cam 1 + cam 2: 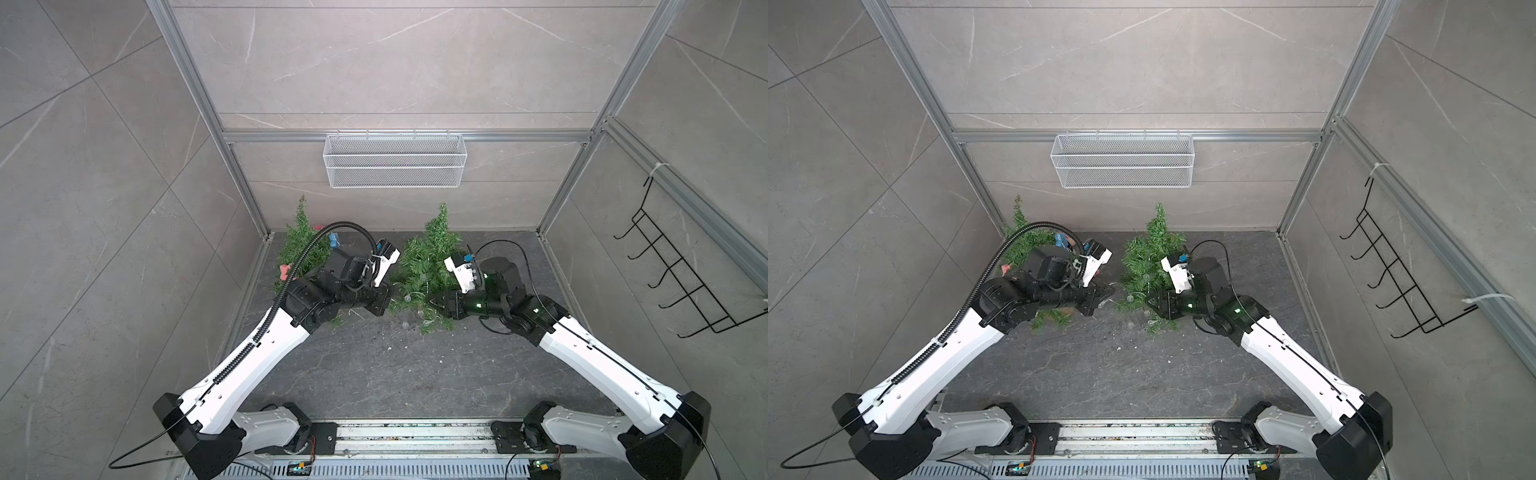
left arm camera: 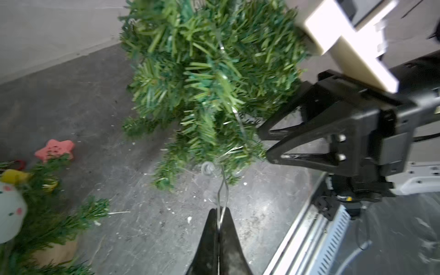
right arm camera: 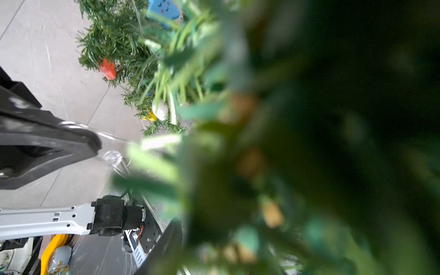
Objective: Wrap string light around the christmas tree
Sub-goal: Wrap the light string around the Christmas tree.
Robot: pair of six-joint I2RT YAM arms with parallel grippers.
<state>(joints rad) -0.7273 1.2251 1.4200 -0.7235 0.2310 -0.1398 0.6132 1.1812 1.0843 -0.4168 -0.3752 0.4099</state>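
Note:
I need to move my right gripper back clear, because lower branches [image 2: 249,147] crowd its fingers short of the wire in my left gripper. My right gripper should then take that wire [image 2: 223,185] in front.
The christmas tree [image 1: 430,253] [image 1: 1152,253] stands at the middle back of the dark floor, and its green branches [image 2: 209,76] fill the left wrist view. The string light is a thin silver wire [image 2: 222,190] with clear bulbs [image 2: 207,167] [image 3: 112,157], running from the tree's lowest branches. My left gripper [image 2: 219,210] [image 1: 388,300] is shut on that wire, just left of the tree's foot. My right gripper [image 2: 265,142] [image 1: 432,301] is open at the tree's lower right branches. In the right wrist view blurred foliage hides its jaws.
A second tree [image 1: 300,245] with coloured ornaments stands at the back left behind my left arm, with a pink star [image 2: 54,148] hanging on its branches. A white mesh basket [image 1: 395,160] hangs on the back wall. A black wire rack [image 1: 685,270] hangs on the right wall.

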